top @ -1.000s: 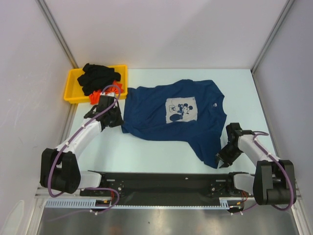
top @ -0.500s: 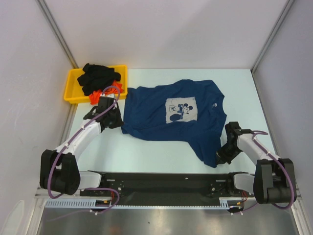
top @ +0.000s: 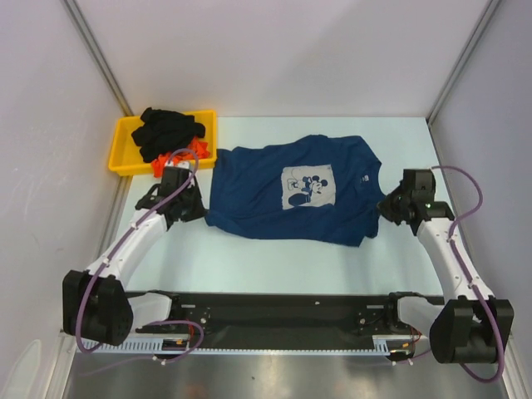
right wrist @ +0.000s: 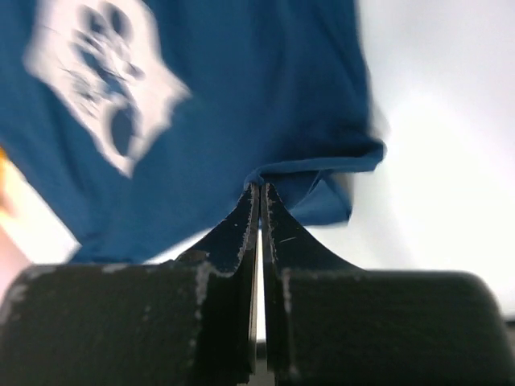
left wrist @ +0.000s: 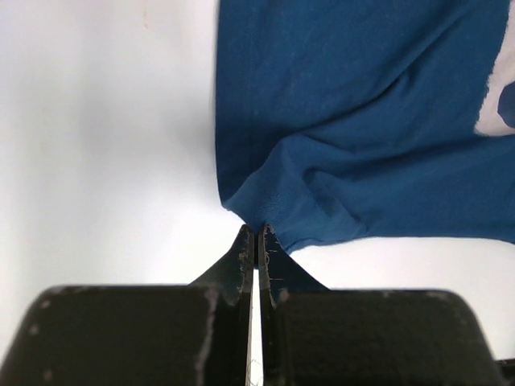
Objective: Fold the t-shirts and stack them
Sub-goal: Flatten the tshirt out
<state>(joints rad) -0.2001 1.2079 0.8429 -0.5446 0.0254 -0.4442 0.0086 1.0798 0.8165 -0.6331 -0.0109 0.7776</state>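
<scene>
The navy shirt's white print (top: 308, 185) is facing up, so my left gripper and my right gripper need to bring the shirt's near edge over to the far side (top: 287, 130), with the print down.
A navy blue t-shirt (top: 291, 191) with a white cartoon print lies spread on the table. My left gripper (top: 198, 206) is shut on the navy shirt's left near corner (left wrist: 265, 211). At the shirt's right side my right gripper (top: 384, 208) is shut on a fold of its cloth (right wrist: 306, 181), the sleeve now doubled over onto the body. A black t-shirt (top: 166, 130) and an orange-red one (top: 193, 148) are bundled in the yellow tray.
The yellow plastic tray (top: 125, 148) stands at the back left, just beyond my left arm. Metal frame posts and white walls close in both sides. The black base rail (top: 274, 312) runs along the near edge.
My right gripper closed on the shirt's near right sleeve and carried it away from the near edge up to the shirt's right side, folding it in. The left gripper stayed shut, shifting slightly.
</scene>
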